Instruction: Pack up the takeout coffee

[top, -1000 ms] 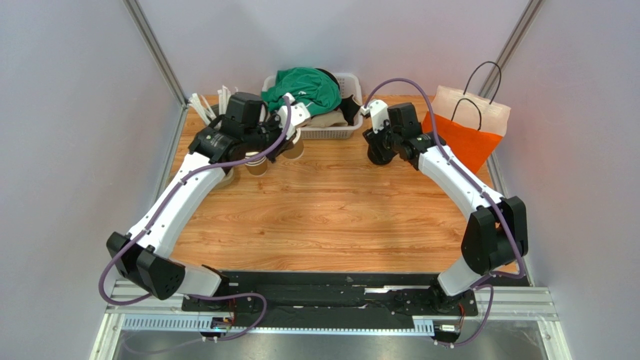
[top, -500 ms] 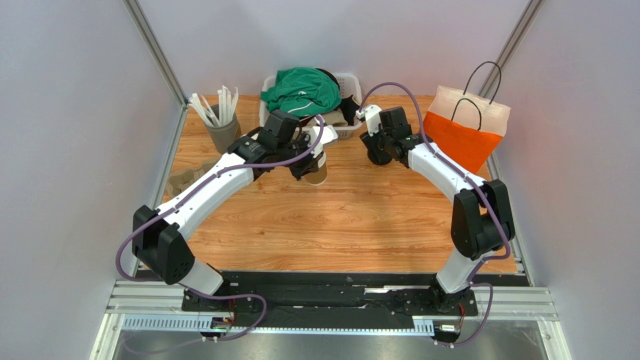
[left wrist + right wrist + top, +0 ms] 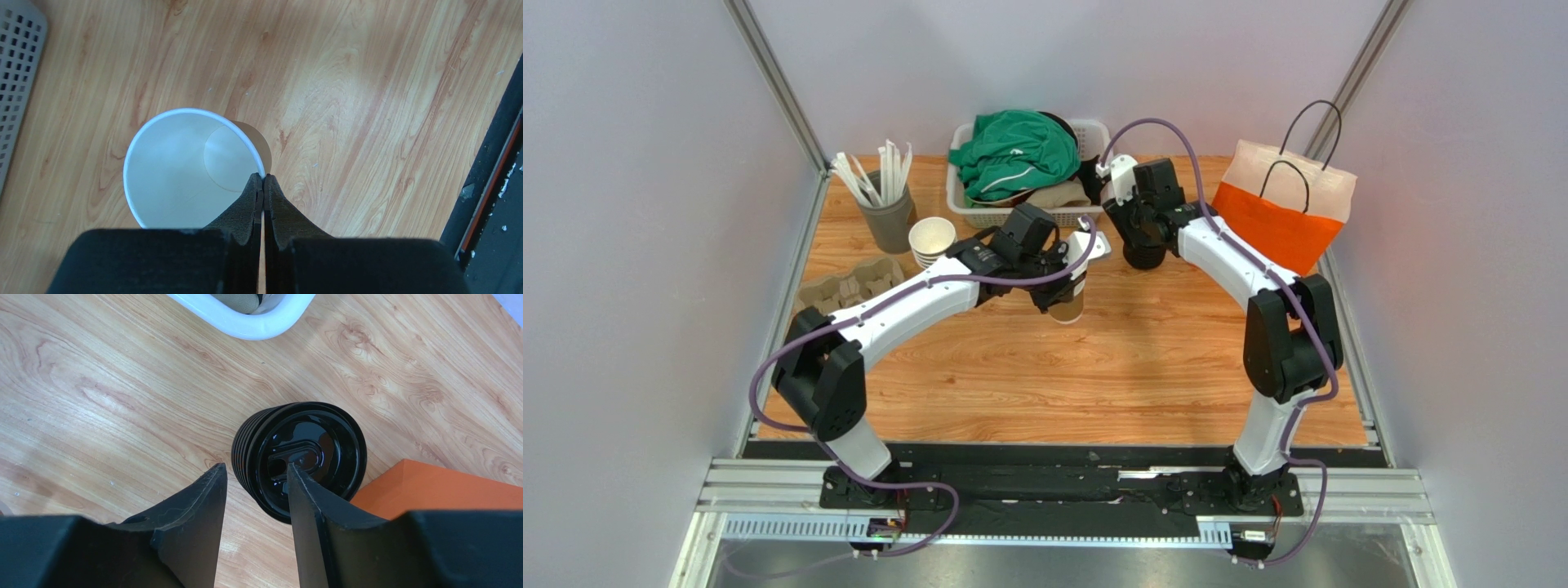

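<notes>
The brown paper cup (image 3: 1066, 310) has its opening up over clear wood (image 3: 1073, 335). My left gripper goes on lowering it until its base sits flat before it releases the cup's rim.
A lidless brown paper cup (image 3: 1069, 301) with a white inside (image 3: 178, 165) hangs at the table's middle. My left gripper (image 3: 1078, 265) (image 3: 264, 179) is shut on its rim, one finger inside and one outside. A stack of black lids (image 3: 307, 454) stands on the wood at the back, mostly hidden under the arm in the top view. My right gripper (image 3: 1139, 250) (image 3: 255, 468) is open just above the stack. One finger is over the top lid and the other is outside the stack's left side. A takeout coffee with its lid on is out of view.
A stack of lidless cups (image 3: 932, 239) and a grey holder of straws (image 3: 887, 221) stand at the back left, with a cardboard cup carrier (image 3: 844, 284) nearer. A white basket (image 3: 1069, 218) with green cloth is at the back centre. An orange-and-white bag (image 3: 1277, 221) stands at the right.
My left arm has carried the cup rightward from beside the cup stack to the table's middle. My right gripper has shifted a little leftward over the lids, and its jaws have narrowed slightly.
</notes>
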`<action>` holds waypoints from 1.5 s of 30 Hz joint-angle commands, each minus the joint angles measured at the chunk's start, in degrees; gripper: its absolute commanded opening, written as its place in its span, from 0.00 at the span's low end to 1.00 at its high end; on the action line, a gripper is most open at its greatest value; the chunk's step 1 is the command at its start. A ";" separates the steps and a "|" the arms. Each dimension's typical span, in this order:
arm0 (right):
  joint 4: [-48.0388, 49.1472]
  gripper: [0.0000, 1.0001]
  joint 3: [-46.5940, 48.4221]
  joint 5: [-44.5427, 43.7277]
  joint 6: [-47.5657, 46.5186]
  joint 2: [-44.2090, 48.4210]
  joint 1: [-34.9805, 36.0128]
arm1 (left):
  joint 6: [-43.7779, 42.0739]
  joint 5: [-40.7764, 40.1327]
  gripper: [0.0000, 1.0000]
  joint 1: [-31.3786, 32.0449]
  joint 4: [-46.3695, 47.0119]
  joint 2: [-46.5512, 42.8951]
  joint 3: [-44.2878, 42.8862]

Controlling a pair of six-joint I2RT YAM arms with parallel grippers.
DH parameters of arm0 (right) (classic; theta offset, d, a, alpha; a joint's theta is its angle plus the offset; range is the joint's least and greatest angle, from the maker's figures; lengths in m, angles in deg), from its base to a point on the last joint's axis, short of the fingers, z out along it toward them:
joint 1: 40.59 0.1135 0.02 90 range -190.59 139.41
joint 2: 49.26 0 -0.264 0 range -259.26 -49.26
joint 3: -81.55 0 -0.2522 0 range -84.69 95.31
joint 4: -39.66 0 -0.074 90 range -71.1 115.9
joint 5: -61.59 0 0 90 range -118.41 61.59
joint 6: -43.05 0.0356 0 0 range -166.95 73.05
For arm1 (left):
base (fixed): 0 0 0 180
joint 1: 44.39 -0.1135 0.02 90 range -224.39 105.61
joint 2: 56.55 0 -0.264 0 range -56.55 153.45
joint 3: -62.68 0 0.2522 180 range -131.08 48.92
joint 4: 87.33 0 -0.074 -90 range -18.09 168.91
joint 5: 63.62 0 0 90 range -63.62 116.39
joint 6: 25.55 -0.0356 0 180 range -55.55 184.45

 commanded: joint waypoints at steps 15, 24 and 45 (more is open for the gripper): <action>3.66 0.43 0.74 2.86 2.28 -3.29 -1.90 | 0.41 -4.34 0.01 5.71 6.67 2.86 4.46; 3.23 0.39 0.74 5.06 2.45 -3.64 -1.90 | 0.84 -4.70 0.07 6.06 6.94 3.39 4.64; 2.35 0.29 1.35 2.60 2.19 -5.75 -1.90 | 0.84 -4.87 0.32 6.06 6.41 2.68 4.28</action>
